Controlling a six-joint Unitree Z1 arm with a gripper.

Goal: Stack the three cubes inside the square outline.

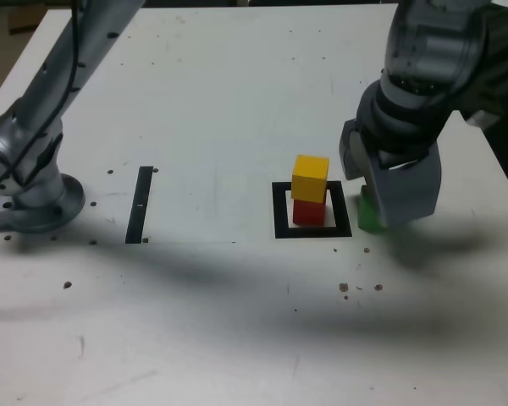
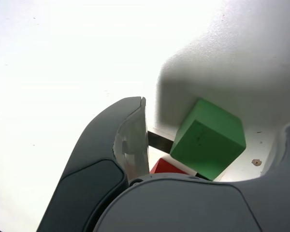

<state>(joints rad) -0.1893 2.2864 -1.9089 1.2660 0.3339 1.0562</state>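
The green cube (image 2: 209, 139) sits slanted (image 2: 241, 141) between the robot's open fingers, so it will turn to line up flat with them when the gripper closes.
The yellow cube (image 1: 310, 178) sits on the red cube (image 1: 308, 211) inside the black square outline (image 1: 279, 211). The green cube (image 1: 368, 213) rests on the table just outside the outline, on the exterior view's right. My gripper (image 1: 378, 207) is lowered over the green cube and mostly hides it. In the wrist view the green cube (image 2: 208, 137) lies between the fingers of the gripper (image 2: 217, 113), and a gap shows beside one finger (image 2: 133, 140). The gripper is open. A corner of the red cube (image 2: 166, 166) and a bit of the outline (image 2: 159, 141) show behind it.
A straight black strip (image 1: 140, 203) lies on the white table (image 1: 237, 101) at the exterior view's left of the outline. The arm's base (image 1: 34, 199) stands at the far left. Small dark specks (image 1: 345, 288) dot the table in front of the outline.
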